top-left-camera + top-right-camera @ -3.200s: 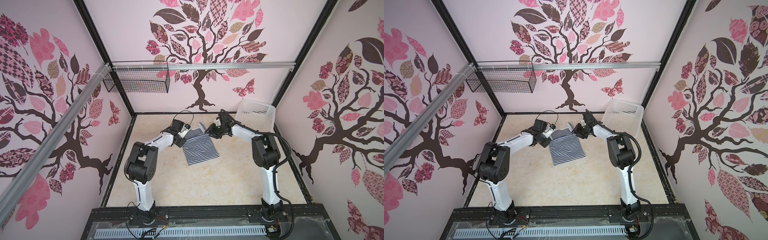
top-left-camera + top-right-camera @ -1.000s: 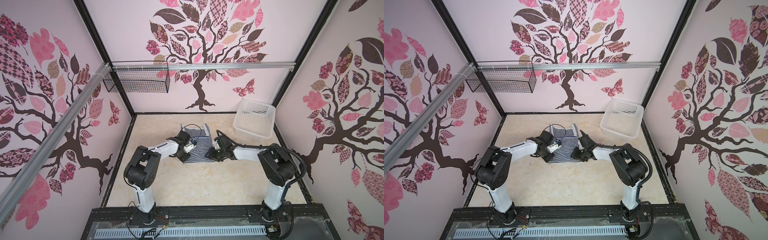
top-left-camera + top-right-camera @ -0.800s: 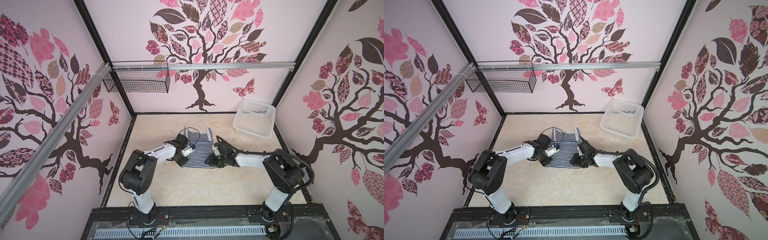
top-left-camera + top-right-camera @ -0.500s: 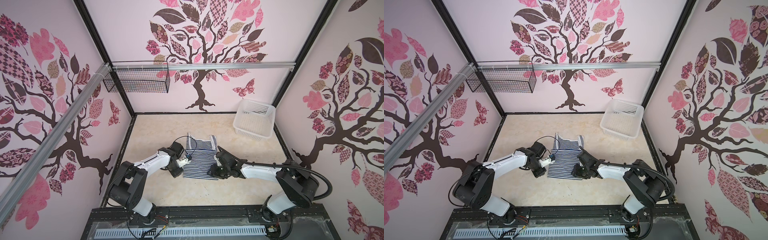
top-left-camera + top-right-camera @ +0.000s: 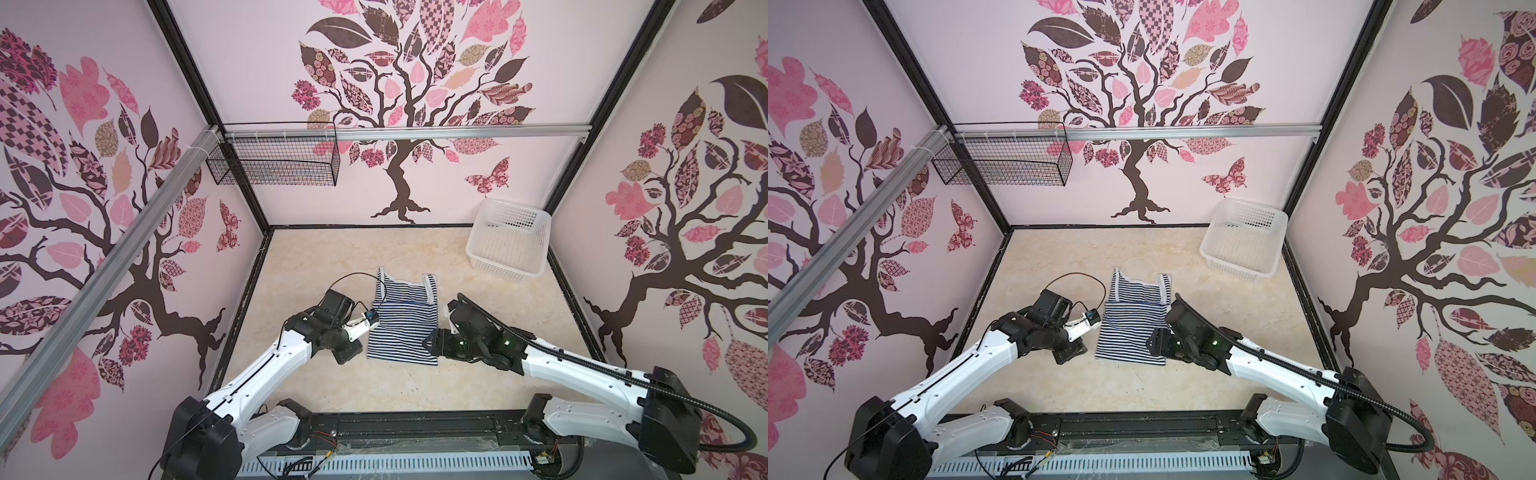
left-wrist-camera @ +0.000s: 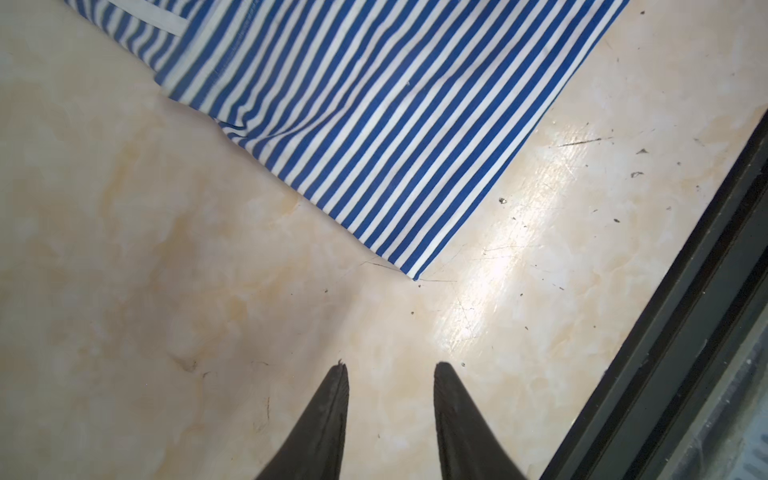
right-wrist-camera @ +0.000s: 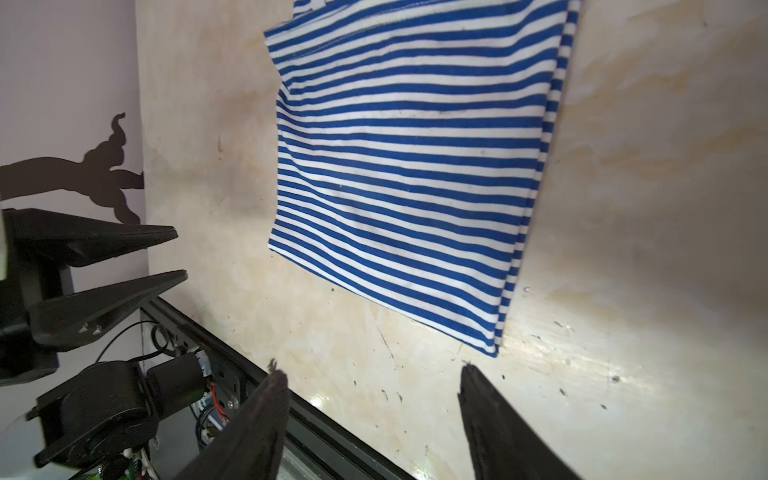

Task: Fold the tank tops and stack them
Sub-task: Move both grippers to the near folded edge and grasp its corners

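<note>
The tank top will sag between my grippers when I fold its near folded edge over its straps, because soft ripples run across the striped cloth.
One tank top, navy-and-white striped, lies flat at mid-table, its straps toward the back wall and a folded edge toward the front. My left gripper sits just off the near folded edge's left corner. In the left wrist view it is open over bare table, a short way from the cloth's corner. My right gripper is by the near folded edge's right corner. It is open and empty, close to the tank top without touching it.
A white perforated basket stands at the back right. A black wire basket hangs on the back wall at the left. A black frame rail borders the table's front edge, near both grippers.
Both arms drew the tank top toward the front of the table by the corners of its near folded edge. Both grippers have now opened and let go; the near folded edge lies flat.
</note>
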